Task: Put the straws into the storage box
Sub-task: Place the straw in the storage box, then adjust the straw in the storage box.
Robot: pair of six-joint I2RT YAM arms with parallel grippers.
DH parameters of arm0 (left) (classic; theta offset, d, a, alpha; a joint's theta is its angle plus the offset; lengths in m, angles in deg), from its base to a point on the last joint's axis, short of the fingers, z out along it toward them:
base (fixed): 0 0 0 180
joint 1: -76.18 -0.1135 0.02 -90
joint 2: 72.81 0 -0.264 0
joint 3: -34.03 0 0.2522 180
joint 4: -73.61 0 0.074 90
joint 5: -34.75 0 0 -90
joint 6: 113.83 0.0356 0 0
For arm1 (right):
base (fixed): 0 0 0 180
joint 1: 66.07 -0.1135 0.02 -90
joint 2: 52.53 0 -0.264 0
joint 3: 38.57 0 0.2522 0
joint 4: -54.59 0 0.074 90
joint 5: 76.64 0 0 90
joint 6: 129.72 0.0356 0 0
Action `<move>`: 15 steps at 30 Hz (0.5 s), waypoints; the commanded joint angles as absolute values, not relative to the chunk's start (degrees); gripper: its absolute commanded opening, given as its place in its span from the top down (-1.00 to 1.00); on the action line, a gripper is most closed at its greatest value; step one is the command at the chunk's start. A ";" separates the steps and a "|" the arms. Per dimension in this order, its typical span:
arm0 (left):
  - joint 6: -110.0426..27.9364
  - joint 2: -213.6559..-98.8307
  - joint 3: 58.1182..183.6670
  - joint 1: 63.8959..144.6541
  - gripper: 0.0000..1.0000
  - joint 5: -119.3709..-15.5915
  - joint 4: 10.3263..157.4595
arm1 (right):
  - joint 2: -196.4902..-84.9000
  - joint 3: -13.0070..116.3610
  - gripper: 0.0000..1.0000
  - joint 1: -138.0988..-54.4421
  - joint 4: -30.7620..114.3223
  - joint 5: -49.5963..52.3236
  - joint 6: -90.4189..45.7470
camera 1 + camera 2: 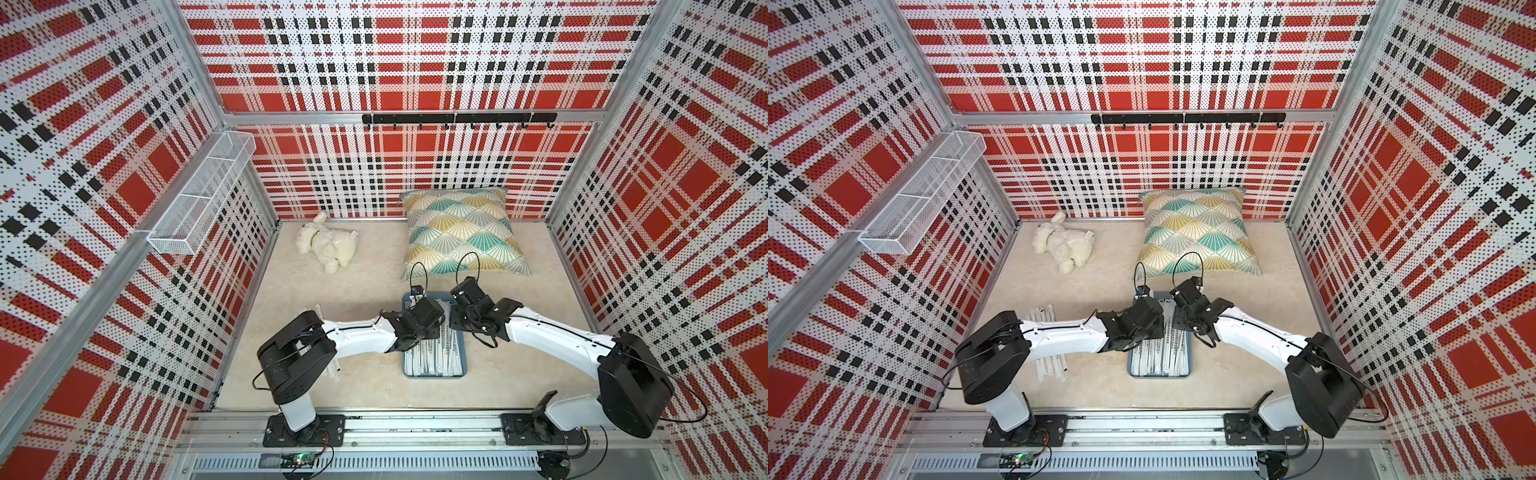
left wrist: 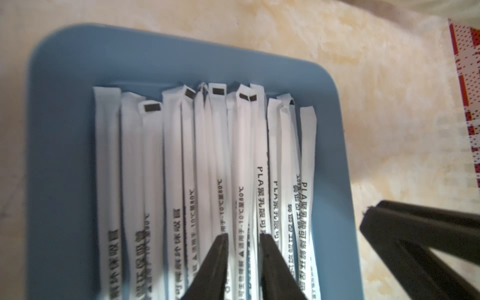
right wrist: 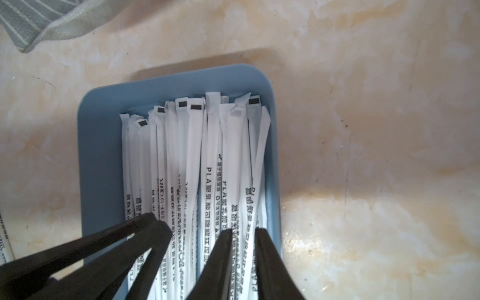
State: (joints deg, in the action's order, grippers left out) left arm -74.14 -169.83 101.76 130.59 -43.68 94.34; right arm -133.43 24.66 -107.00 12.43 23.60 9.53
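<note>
Next, my left gripper backs away, since straws slant and crowd against the storage box's side, and my right gripper should meanwhile push these straws toward the middle.
The slate-blue storage box lies on the cream floor, and both arms meet over its middle. Many paper-wrapped straws lie side by side along its length. My left gripper hangs low over the middle of the pile, its jaws a narrow gap apart with one straw lying in the gap. My right gripper is over the straws next to the box wall, its jaws also slightly apart with straws in the gap. More straws lie loose on the floor under my left arm.
A patterned pillow lies just behind the box, and a white plush dog sits at the back left. A white wire-mesh basket hangs on the left wall. A black hook rail is on the back wall.
</note>
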 commanded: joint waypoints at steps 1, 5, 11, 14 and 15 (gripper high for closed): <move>-74.34 -163.70 98.32 127.55 0.47 -43.14 93.82 | -133.74 25.72 0.58 -108.32 12.60 26.12 14.19; -72.51 -157.10 94.20 122.61 0.48 -40.57 96.44 | -135.78 25.12 0.59 -109.46 13.99 26.39 17.19; -70.64 -150.74 89.71 117.14 0.50 -39.26 98.52 | -139.21 24.72 0.43 -110.88 14.82 26.81 20.60; -70.41 -149.40 88.60 116.28 0.51 -38.90 99.10 | -141.04 24.69 0.40 -111.24 15.51 26.77 21.60; -70.36 -149.03 88.14 116.09 0.52 -38.82 99.13 | -141.60 24.84 0.39 -111.30 15.63 26.89 21.71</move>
